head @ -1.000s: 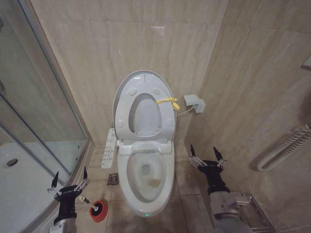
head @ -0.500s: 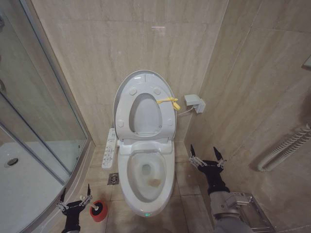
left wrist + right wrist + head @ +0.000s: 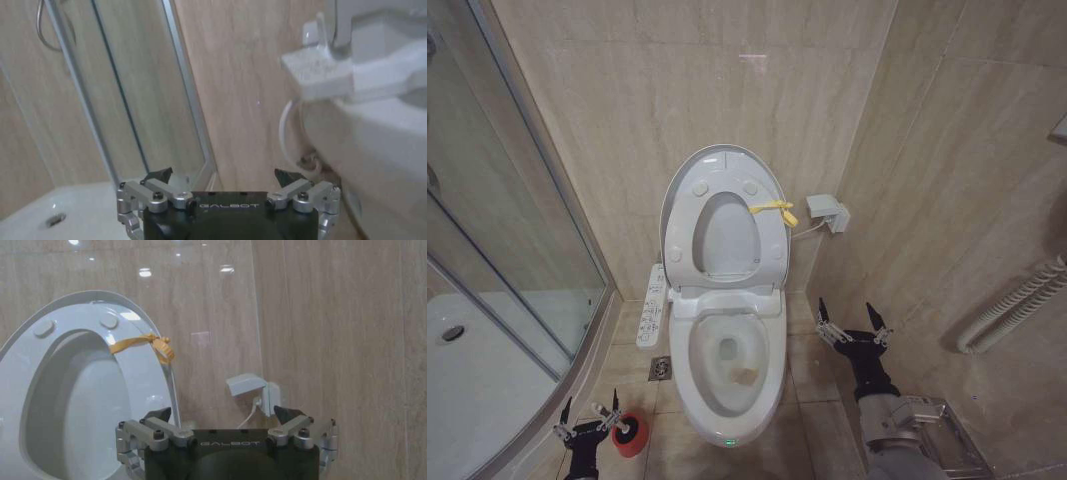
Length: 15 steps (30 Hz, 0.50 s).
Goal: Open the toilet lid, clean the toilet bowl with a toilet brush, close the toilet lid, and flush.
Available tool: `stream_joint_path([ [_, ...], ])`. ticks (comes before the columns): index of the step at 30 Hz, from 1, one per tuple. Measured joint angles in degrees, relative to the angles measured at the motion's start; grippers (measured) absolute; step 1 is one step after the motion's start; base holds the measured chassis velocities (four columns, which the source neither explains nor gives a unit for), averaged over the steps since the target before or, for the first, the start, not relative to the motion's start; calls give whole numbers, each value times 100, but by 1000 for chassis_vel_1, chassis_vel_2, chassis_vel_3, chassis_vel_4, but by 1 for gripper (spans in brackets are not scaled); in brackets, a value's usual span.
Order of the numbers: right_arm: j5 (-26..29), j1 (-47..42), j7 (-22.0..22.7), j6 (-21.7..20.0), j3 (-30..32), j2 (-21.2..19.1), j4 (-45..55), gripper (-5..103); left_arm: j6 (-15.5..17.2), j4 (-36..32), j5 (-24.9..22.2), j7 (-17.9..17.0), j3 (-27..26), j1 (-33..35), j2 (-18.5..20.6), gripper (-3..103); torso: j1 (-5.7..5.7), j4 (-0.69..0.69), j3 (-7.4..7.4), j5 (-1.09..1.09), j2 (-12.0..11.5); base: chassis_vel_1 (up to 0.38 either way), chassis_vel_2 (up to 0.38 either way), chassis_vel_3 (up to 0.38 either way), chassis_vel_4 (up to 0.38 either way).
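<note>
My gripper will spread the tan patch (image 3: 744, 375) into a brown smear when it scrubs the toilet bowl, because the patch sits in a clump next to the drain hole (image 3: 728, 348).
The toilet lid (image 3: 727, 152) stands raised against the back wall with the seat ring (image 3: 684, 235) up in front of it, a yellow tie (image 3: 773, 210) on its edge. Below, the toilet bowl (image 3: 695, 385) lies uncovered. The toilet brush (image 3: 630, 437) sits in its red holder on the floor to the bowl's left, its white handle slanting toward my left gripper (image 3: 589, 405), which is open just beside it and holds nothing. My left gripper (image 3: 223, 174) faces the shower glass and the bowl's side (image 3: 387, 145). My right gripper (image 3: 845, 306) hangs open right of the bowl; my right gripper (image 3: 223, 412) faces the lid (image 3: 73, 296).
A glass shower enclosure (image 3: 517, 250) with a white tray (image 3: 467, 390) fills the left. The button panel (image 3: 653, 305) juts from the bowl's left side, with a floor drain (image 3: 659, 368) near it. A wall box (image 3: 827, 212) and a ribbed hose (image 3: 1017, 305) are on the right.
My left gripper has dropped lower toward the view's bottom edge and shifted slightly right, ending beside the red brush holder. The right arm and the toilet have not moved.
</note>
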Motion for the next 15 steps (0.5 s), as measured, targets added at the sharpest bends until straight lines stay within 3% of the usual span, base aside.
stream_joint_path([
  [15, 0, 0, 0, 0, 0, 0, 0, 100, 160, 978, -456, 189, 84, -614, -3, 97, 0, -1, 0, 0, 0, 0, 0, 0, 0],
])
